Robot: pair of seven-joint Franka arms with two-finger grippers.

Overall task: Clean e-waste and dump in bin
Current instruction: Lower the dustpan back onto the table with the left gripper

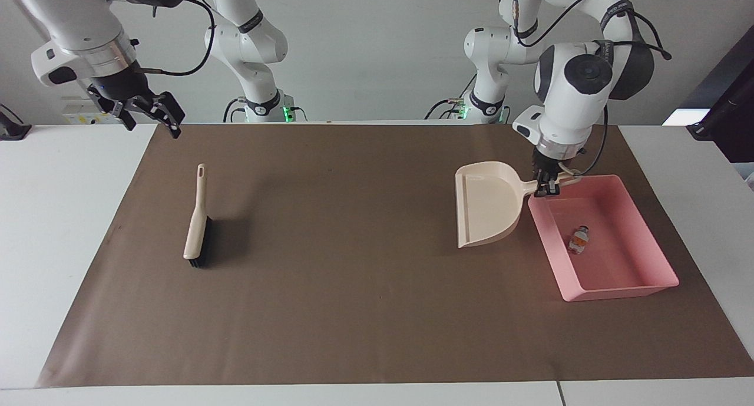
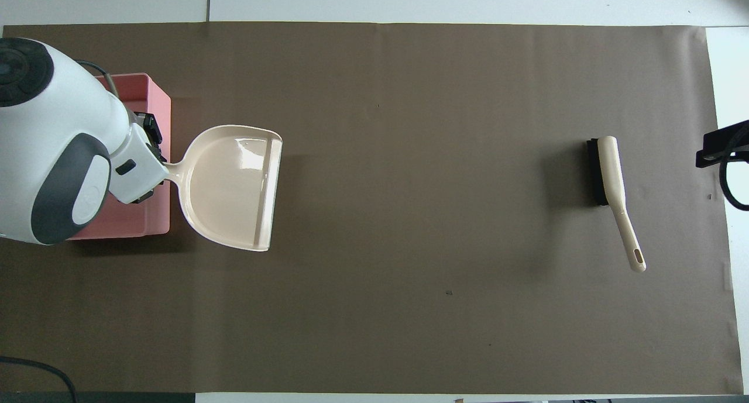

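The beige dustpan (image 2: 226, 186) is level and empty. My left gripper should keep lowering it toward the open mat (image 2: 309, 213) until its handle clears the pink bin, then let go.
The e-waste (image 1: 579, 240), a tiny white-and-orange piece with a dark tip, lies inside the pink bin (image 1: 616, 289) at the left arm's end of the mat. My left gripper (image 1: 548, 186) is shut on the handle of the beige dustpan (image 1: 488, 204). The dustpan is held up above the mat, its handle over the bin's rim, its pan showing nothing in it (image 2: 231, 183). In the overhead view my left arm covers most of the bin (image 2: 159, 102) and hides the e-waste. My right gripper (image 1: 148, 118) hangs open and holds nothing, over the mat's side edge at the right arm's end.
A beige hand brush (image 1: 197, 217) with black bristles lies on the brown mat (image 1: 353, 288) toward the right arm's end, its handle pointing toward the robots (image 2: 614, 183). White table (image 1: 53, 229) borders the mat on all sides.
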